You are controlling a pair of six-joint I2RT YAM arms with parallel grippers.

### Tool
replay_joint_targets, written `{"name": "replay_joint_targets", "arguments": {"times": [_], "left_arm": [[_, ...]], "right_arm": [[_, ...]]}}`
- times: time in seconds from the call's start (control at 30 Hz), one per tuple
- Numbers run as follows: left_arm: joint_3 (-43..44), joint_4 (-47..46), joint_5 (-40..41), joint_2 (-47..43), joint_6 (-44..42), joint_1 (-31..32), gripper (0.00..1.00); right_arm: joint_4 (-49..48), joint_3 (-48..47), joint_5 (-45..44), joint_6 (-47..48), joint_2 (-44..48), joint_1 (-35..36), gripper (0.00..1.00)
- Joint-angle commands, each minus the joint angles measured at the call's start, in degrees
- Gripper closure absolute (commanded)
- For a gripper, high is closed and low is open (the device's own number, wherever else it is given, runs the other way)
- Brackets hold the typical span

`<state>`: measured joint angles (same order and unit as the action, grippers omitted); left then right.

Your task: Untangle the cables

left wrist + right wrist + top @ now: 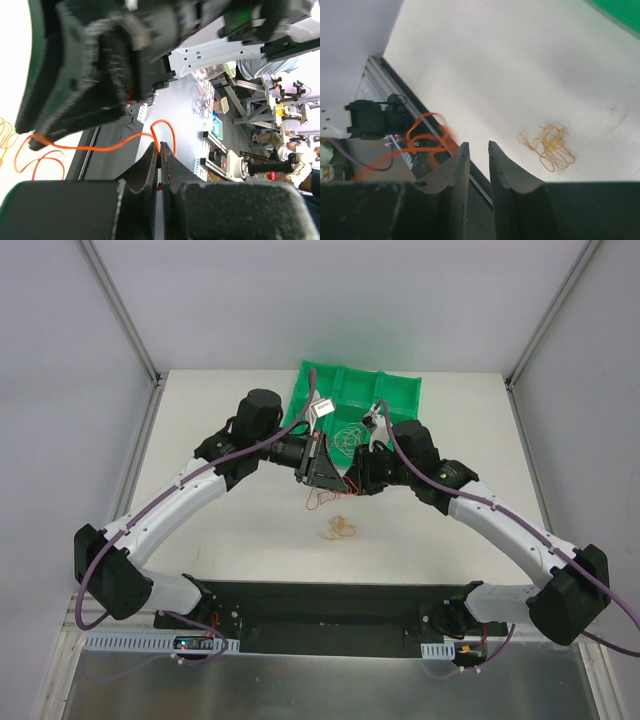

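The orange cable is in my left gripper with its loops [427, 136] next to my right gripper's fingers, so next my right gripper takes the cable to the green tray's far corner compartment [401, 392].
My left gripper [318, 468] is raised over the table in front of the green tray [400, 390]. In the left wrist view it [160, 146] is shut on a thin orange cable [100, 146], which loops out to both sides of the fingertips. The orange cable [318, 502] hangs below both grippers. My right gripper [352, 480] is close beside the left one. In the right wrist view its jaws [479, 145] stand a little apart with nothing between them, and the orange cable [420, 137], blurred, is just left of them. A yellow curly cable [338, 530] lies on the table and also shows in the right wrist view [550, 147].
A thin white wire [350, 435] lies coiled in the green tray. The black base rail [330, 605] runs along the near table edge. Frame posts [120, 310] stand at the back corners. A tray corner [620, 10] shows in the right wrist view.
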<state>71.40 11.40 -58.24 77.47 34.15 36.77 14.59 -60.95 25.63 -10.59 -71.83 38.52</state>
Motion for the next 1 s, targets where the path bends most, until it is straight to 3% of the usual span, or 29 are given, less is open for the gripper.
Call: {"name": "replay_joint_targets", "arguments": {"times": [0.0,0.1,0.23,0.33,0.43,0.6,0.73,0.97], "left_arm": [[5.3,-2.6,1.1,-4.3,1.3,0.3,1.00],[7.6,-3.0,2.9,-6.0,1.4,0.3,1.00],[9.0,-3.3,5.0,-7.2,1.4,0.2,1.00],[9.1,-3.3,5.4,-6.5,1.8,-0.2,1.00],[9.9,-3.3,5.1,-4.7,1.9,-0.6,1.00],[11.1,-4.3,1.2,-2.0,2.7,-2.0,1.00],[11.4,-4.8,-3.1,-0.7,3.6,-2.8,1.00],[11.4,-6.4,-8.9,0.3,5.6,-3.0,1.00]], "right_arm": [[2.4,2.8,-10.8,0.6,-1.1,-0.6,0.81],[2.2,5.7,-12.8,-0.7,-1.7,-2.7,0.87],[4.2,7.5,-12.6,-0.7,-2.2,-5.3,0.85],[6.6,7.2,-9.1,1.1,-0.8,-7.8,0.74],[5.7,6.9,2.7,5.4,3.5,-10.0,0.50],[5.1,2.8,18.2,10.2,10.0,-12.2,0.26],[3.9,-2.0,19.9,12.3,11.9,-12.3,0.20],[1.1,-5.3,18.3,14.0,11.5,-12.3,0.19]]}}
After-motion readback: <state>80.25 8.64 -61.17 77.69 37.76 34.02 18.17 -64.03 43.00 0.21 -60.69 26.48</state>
